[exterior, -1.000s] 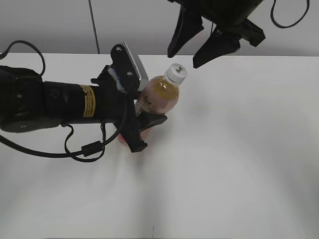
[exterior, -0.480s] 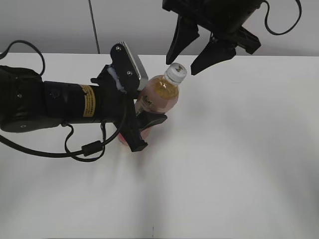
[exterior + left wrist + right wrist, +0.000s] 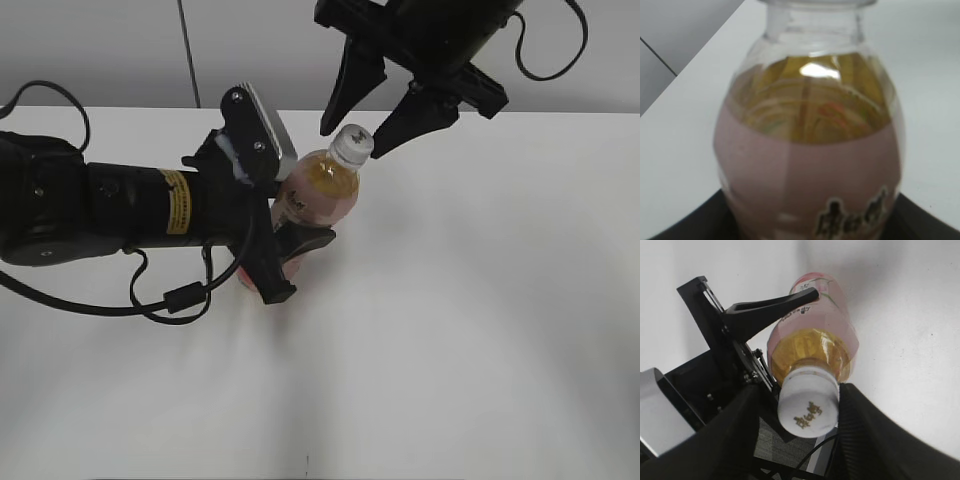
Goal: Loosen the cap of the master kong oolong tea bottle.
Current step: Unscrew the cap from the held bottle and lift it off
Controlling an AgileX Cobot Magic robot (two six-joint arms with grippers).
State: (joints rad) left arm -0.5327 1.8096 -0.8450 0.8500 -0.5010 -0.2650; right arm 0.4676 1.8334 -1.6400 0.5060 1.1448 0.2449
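The robot's left gripper holds the labelled body [image 3: 308, 197] tightly, so only the white cap [image 3: 352, 146] will turn when the robot twists it, and it will stay in place on the bottle.
The master kong oolong tea bottle [image 3: 320, 195], amber tea with a pink label, is held tilted above the white table [image 3: 480, 300]. My left gripper [image 3: 290, 228] is shut on its labelled body, which fills the left wrist view [image 3: 810, 165]. The white cap [image 3: 353, 145] points up and to the right. My right gripper [image 3: 354, 140] is open and has come down from above, with one jaw on each side of the cap. In the right wrist view the cap [image 3: 808, 405] sits between the two dark fingers [image 3: 737, 432]; a gap shows on its left side, and the other finger is very close.
The left arm's black body and cable [image 3: 120, 215] lie across the table's left side. A grey wall [image 3: 120, 50] rises behind the table's far edge. The left gripper's finger [image 3: 770, 307] crosses the bottle's label in the right wrist view.
My right gripper has come down and to the left, from above and beside the cap to straddling it. The bottle and the left gripper have not moved.
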